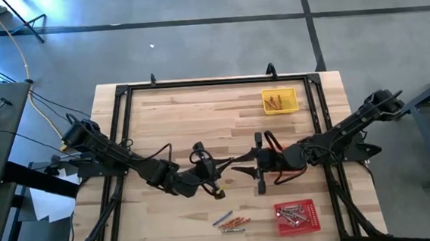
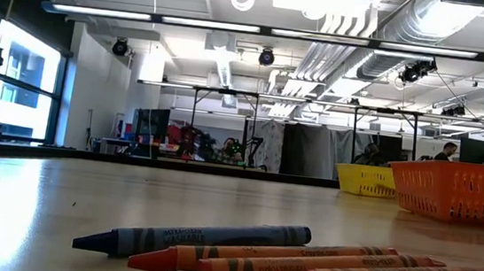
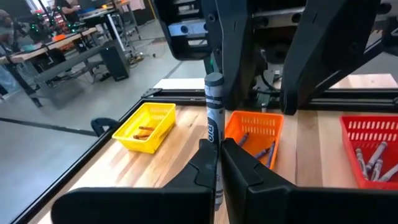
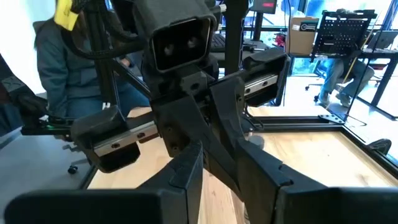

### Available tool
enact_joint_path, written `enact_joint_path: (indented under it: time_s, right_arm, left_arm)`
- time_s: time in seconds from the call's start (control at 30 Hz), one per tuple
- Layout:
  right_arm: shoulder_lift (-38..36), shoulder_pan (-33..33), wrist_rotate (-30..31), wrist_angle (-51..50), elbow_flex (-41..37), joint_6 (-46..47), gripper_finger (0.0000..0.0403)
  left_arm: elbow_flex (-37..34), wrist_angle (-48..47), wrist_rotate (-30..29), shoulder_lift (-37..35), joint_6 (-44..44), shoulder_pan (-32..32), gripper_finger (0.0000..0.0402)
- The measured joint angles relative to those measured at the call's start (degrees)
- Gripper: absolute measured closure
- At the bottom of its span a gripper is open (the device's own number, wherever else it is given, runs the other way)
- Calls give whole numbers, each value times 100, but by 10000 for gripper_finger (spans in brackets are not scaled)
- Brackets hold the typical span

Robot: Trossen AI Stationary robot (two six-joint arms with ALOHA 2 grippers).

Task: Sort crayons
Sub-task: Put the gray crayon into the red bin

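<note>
My left gripper is holding the grey crayon away from the red tray (image 1: 296, 217), which is on my right gripper's side. My right gripper needs to take over the crayon (image 3: 214, 109) for that reason, but next the crayon will drop onto the table.
My left gripper (image 1: 224, 168) (image 3: 219, 163) is at mid-table, raised, and shut on a grey crayon (image 3: 213, 121). My right gripper (image 1: 239, 167) (image 4: 210, 163) faces it tip to tip, with its fingers a little apart and nothing seen between them. Several loose crayons (image 1: 232, 222), blue, orange and grey, lie flat on the table near the front edge. They also fill the foreground of the low view (image 2: 283, 260). Neither gripper shows in the low view. My left gripper pinches the grey crayon between its two fingers (image 3: 205, 163), on the crayon's lower half (image 3: 215, 149). The fingers lie across it. The crayon stands on end in the hold, and its flat upper end (image 3: 214, 79) is free just in front of the right gripper.
A yellow tray (image 1: 280, 101) (image 3: 146, 127) holding orange crayons stands at the far right. A red tray (image 1: 296, 215) (image 3: 373, 149) holding grey crayons stands at the near right. An orange tray (image 3: 256, 134) (image 2: 459, 192) holding blue crayons lies under the right arm. Black frame rails (image 1: 122, 142) run round the table.
</note>
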Motion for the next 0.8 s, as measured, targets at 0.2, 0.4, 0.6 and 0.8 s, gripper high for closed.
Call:
enact_joint_path:
  time_s: [0.2, 0.4, 0.6, 0.8]
  right_arm:
    - [-2, 2, -1, 4, 0, -55, 314]
    - [-2, 2, 4, 80, 0, -131, 314]
    - [-2, 2, 5, 150, 0, -144, 331]
    - [-2, -2, 60, 187, 0, -139, 397]
  left_arm:
    - [0, 175, 34, 0, 137, 2, 401]
    - [0, 316, 66, 0, 198, 0, 401]
    - [0, 367, 187, 0, 197, 2, 401]
    - [0, 463, 242, 0, 295, -2, 401]
